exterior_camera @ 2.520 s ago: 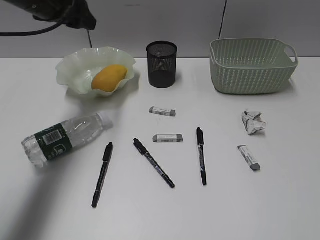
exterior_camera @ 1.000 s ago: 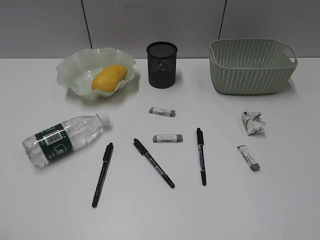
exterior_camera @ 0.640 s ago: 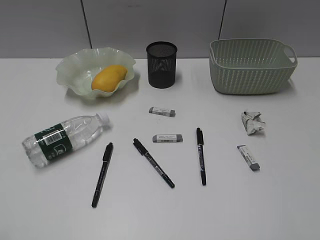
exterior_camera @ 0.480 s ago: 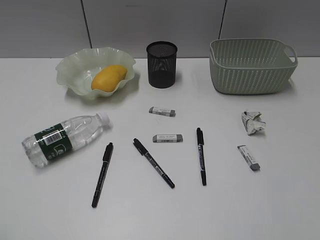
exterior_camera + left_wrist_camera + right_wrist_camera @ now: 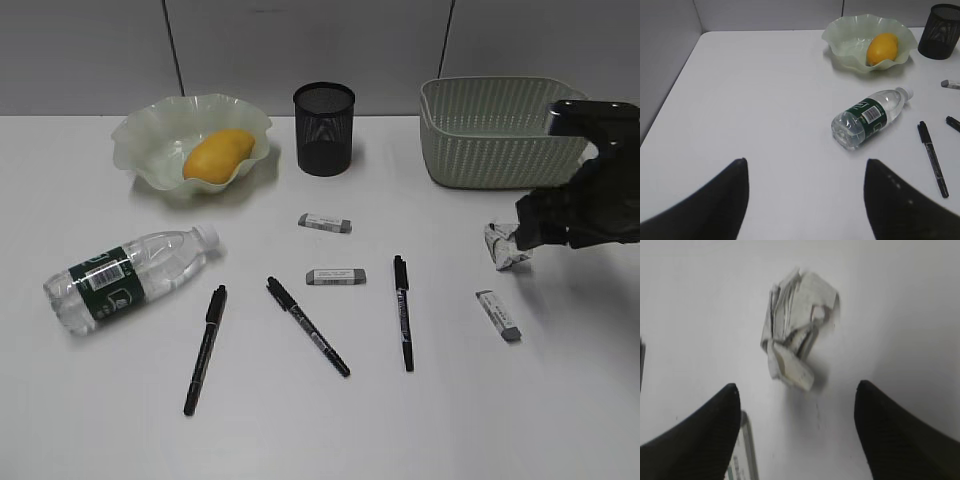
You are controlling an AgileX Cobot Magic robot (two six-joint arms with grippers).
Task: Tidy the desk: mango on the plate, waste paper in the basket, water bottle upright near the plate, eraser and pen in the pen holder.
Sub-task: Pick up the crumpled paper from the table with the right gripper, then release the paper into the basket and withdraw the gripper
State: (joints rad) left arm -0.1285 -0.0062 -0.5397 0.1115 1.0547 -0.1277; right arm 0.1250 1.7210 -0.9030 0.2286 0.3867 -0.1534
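My gripper will lift the waste paper (image 5: 508, 246) over to the basket, and the waste paper will stay crumpled because sharp creases (image 5: 788, 310) keep it bunched up.
The crumpled waste paper (image 5: 503, 246) (image 5: 797, 337) lies on the table in front of the basket (image 5: 500, 135). My right gripper (image 5: 524, 228) (image 5: 796, 390) hovers open just beside it, holding nothing. The mango (image 5: 217, 155) (image 5: 882, 48) rests in the plate (image 5: 150, 135) (image 5: 840, 37). The water bottle (image 5: 130, 275) (image 5: 871, 116) lies on its side. Three pens (image 5: 205, 348) (image 5: 307, 326) (image 5: 402, 311) and three erasers (image 5: 325, 223) (image 5: 335, 276) (image 5: 497, 315) lie loose in front of the pen holder (image 5: 324, 128). My left gripper (image 5: 806, 167) stands open over bare table, short of the bottle.
The nearest eraser (image 5: 742, 455) lies just by my right gripper's left finger. The table's left edge meets a grey wall (image 5: 665, 60) in the left wrist view. The left arm is outside the exterior view.
My right arm has come into the exterior view from the right and now sits beside the waste paper. The left arm left the top left corner earlier. No object has moved.
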